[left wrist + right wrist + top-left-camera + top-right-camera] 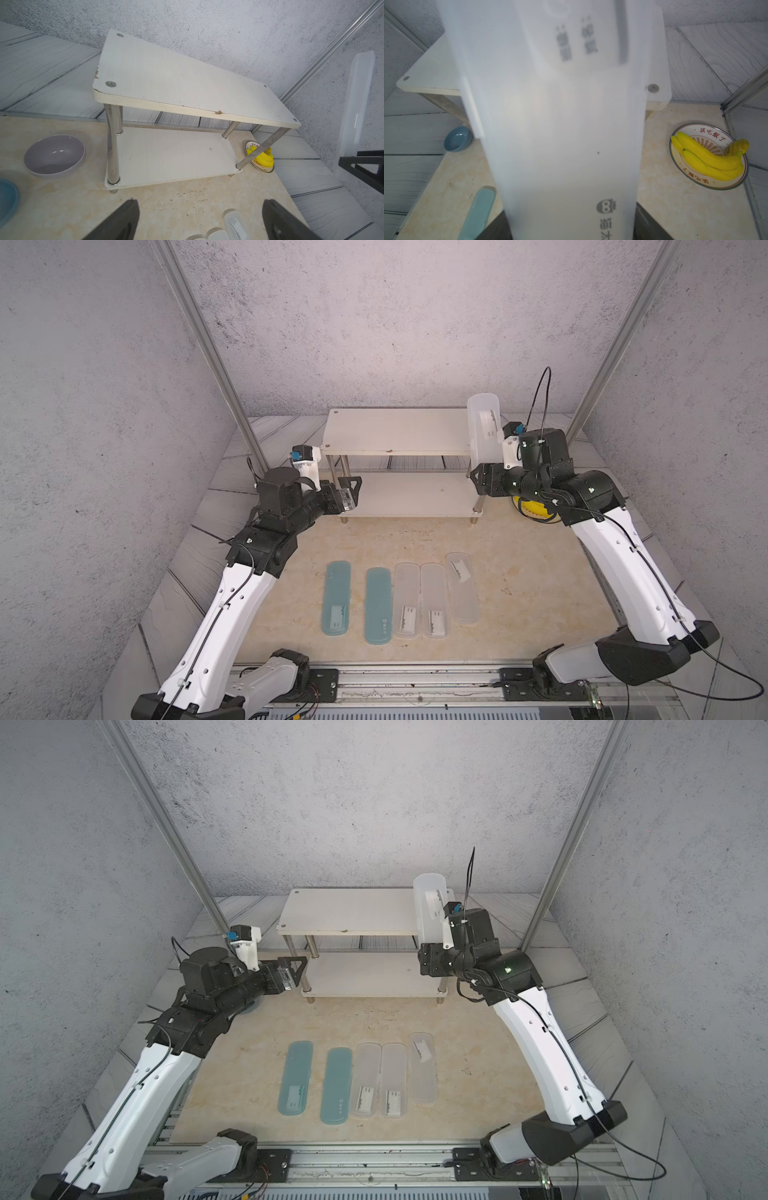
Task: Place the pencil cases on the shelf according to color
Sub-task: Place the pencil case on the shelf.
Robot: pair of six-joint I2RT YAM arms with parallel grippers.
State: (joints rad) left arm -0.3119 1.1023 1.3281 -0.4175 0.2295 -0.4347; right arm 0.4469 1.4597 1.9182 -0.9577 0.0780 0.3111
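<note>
The clear-white pencil case [483, 424] points front to back at the top board's empty end, so my right gripper should keep going over the front edge [464, 453] and let go there.
My right gripper [478, 477] [571, 224] is shut on a frosted clear-white pencil case [484, 427] [430, 907] [560, 124]. It holds the case upright by its lower end, at the right end of the shelf's [395, 431] [349, 911] [176, 83] top board. Both white boards are bare. On the table in front lie two teal pencil cases [336, 597] [378, 605] and three clear-white ones [406, 599] [434, 599] [462, 587], side by side. My left gripper [351, 489] [199, 220] hangs open and empty by the left end of the top board.
A lilac bowl [55, 155] and a blue bowl [8, 199] [457, 139] sit left of the shelf. A plate of bananas [708, 155] [534, 510] sits to its right, under my right arm. Slanted metal frame posts [208, 348] rise at both back corners.
</note>
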